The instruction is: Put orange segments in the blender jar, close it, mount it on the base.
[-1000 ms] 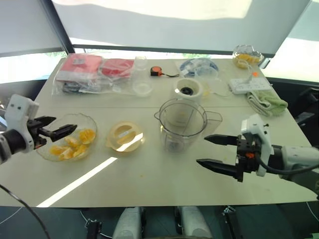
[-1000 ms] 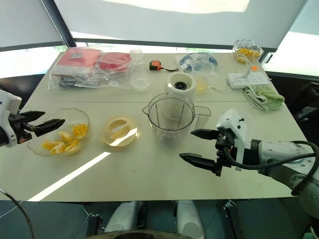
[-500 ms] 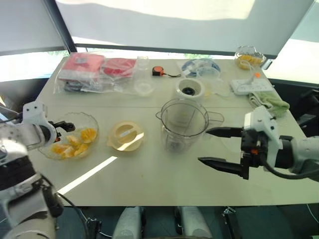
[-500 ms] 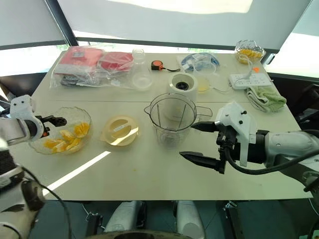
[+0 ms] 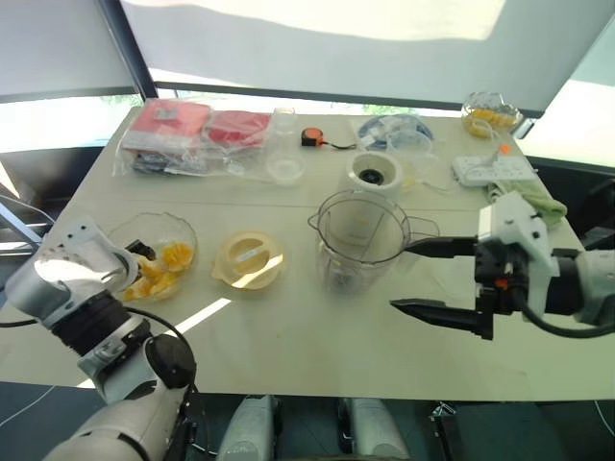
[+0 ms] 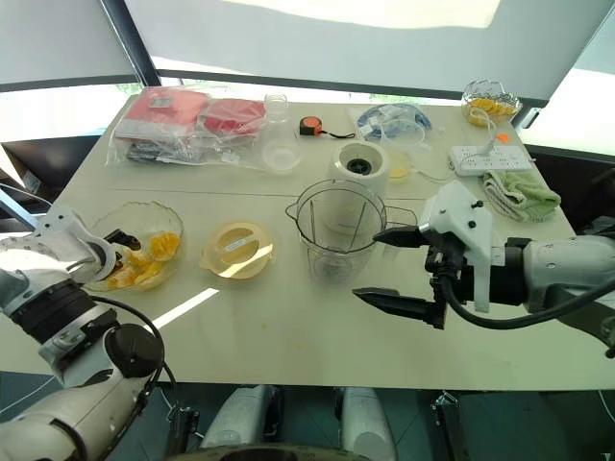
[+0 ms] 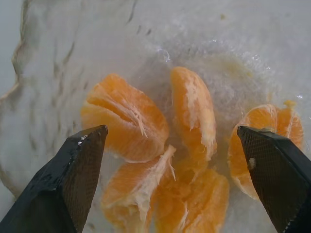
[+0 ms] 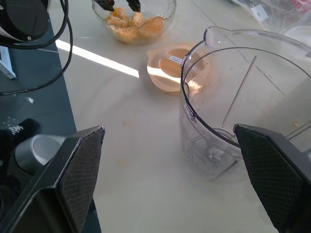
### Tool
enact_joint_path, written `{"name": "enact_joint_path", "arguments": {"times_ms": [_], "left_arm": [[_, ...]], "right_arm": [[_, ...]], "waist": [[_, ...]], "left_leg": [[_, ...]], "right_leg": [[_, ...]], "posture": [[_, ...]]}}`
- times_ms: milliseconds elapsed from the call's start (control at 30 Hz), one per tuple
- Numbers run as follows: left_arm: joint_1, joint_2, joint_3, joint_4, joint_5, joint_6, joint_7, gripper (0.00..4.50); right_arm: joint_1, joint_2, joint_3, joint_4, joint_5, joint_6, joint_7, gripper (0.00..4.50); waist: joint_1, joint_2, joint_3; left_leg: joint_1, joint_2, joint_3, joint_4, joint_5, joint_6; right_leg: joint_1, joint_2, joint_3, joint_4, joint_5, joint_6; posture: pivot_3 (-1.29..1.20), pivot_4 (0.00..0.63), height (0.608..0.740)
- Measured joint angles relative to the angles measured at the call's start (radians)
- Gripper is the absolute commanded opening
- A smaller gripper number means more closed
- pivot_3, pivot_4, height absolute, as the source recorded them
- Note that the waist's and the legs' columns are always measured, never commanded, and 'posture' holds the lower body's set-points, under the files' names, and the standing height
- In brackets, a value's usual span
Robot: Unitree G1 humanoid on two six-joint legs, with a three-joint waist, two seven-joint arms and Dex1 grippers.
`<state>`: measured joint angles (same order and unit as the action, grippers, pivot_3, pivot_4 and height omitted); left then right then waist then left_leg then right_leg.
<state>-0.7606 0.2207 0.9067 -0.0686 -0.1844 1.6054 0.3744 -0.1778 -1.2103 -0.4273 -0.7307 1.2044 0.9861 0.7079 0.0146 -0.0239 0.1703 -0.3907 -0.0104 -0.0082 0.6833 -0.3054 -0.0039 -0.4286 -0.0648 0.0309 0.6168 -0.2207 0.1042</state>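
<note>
The slim orange segment (image 7: 193, 109) is lying lengthwise between the open fingers of my left gripper, so I should go on lowering until they straddle its near end (image 7: 204, 149), and then close them.
Several orange segments (image 7: 124, 121) lie in a shallow wavy-rimmed clear bowl (image 5: 184, 232) at the table's left. My left gripper (image 5: 135, 252) points down into that bowl, open, its fingers (image 7: 82, 160) straddling the segments and holding nothing. The blender jar (image 5: 360, 240) stands upright mid-table with no lid on. No orange (image 8: 214, 155) shows inside it. My right gripper (image 5: 408, 277) hovers open just right of the jar, holding nothing. The cream-white base (image 5: 377, 175) sits behind the jar.
A pale yellow lid (image 5: 248, 259) lies between bowl and jar. Plastic bags (image 5: 192, 134), a small clear cup (image 5: 283, 120) and a tape measure (image 5: 312, 137) line the back. A power strip (image 5: 476, 168), green cloth (image 5: 538, 202) and second fruit bowl (image 5: 490, 113) sit at the right.
My left gripper has rolled over and dipped from beside the bowl down into it, over the segments. The right gripper has risen slightly. The view has shifted a little.
</note>
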Motion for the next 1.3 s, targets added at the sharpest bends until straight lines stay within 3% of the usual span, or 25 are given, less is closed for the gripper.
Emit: {"name": "enact_joint_path", "arguments": {"times_ms": [567, 700, 900, 1133, 1300], "left_arm": [[-0.066, -0.032, 0.051, 0.258, 0.072, -0.228, 0.003, 4.46], [-0.074, -0.026, 0.052, 0.291, 0.070, -0.271, 0.018, 3.26], [-0.080, -0.023, 0.052, 0.320, 0.061, -0.303, 0.029, 0.16], [-0.086, -0.023, 0.052, 0.321, 0.042, -0.302, 0.046, 0.04], [-0.084, -0.026, 0.050, 0.214, 0.043, -0.214, 0.048, 0.04]], "right_arm": [[0.012, -0.013, -0.028, -0.003, 0.035, 0.018, -0.020, 4.50], [0.012, -0.013, -0.028, -0.003, 0.034, 0.018, -0.033, 4.50], [0.007, -0.013, -0.026, -0.003, 0.034, 0.017, -0.046, 4.50], [0.003, -0.013, -0.020, -0.003, 0.034, 0.017, -0.048, 4.50], [0.000, -0.013, -0.019, 0.002, 0.025, 0.016, -0.043, 4.50]], "waist": [[0.000, 0.000, 0.000], [0.000, 0.000, 0.000], [0.000, 0.000, 0.000], [0.000, 0.000, 0.000], [-0.001, -0.001, 0.000]], "left_leg": [[0.000, 0.000, 0.000, 0.000, 0.001, -0.001], [0.000, 0.000, 0.000, 0.000, 0.001, -0.001], [0.000, 0.000, 0.000, 0.000, 0.001, -0.001], [0.000, 0.000, -0.001, 0.000, 0.001, -0.001], [-0.001, 0.000, -0.001, 0.000, 0.001, -0.001]], "right_leg": [[0.000, -0.001, 0.000, 0.000, 0.000, 0.000], [0.000, -0.001, 0.000, 0.000, 0.000, 0.000], [0.000, -0.001, 0.000, 0.000, 0.001, 0.000], [0.000, -0.001, 0.000, 0.000, 0.001, 0.000], [0.000, -0.001, -0.001, 0.000, 0.001, 0.000]], "posture": [[0.00, 0.150, 0.740], [0.00, 0.150, 0.740], [0.00, 0.150, 0.740], [0.00, 0.150, 0.740], [0.00, 0.150, 0.740]]}}
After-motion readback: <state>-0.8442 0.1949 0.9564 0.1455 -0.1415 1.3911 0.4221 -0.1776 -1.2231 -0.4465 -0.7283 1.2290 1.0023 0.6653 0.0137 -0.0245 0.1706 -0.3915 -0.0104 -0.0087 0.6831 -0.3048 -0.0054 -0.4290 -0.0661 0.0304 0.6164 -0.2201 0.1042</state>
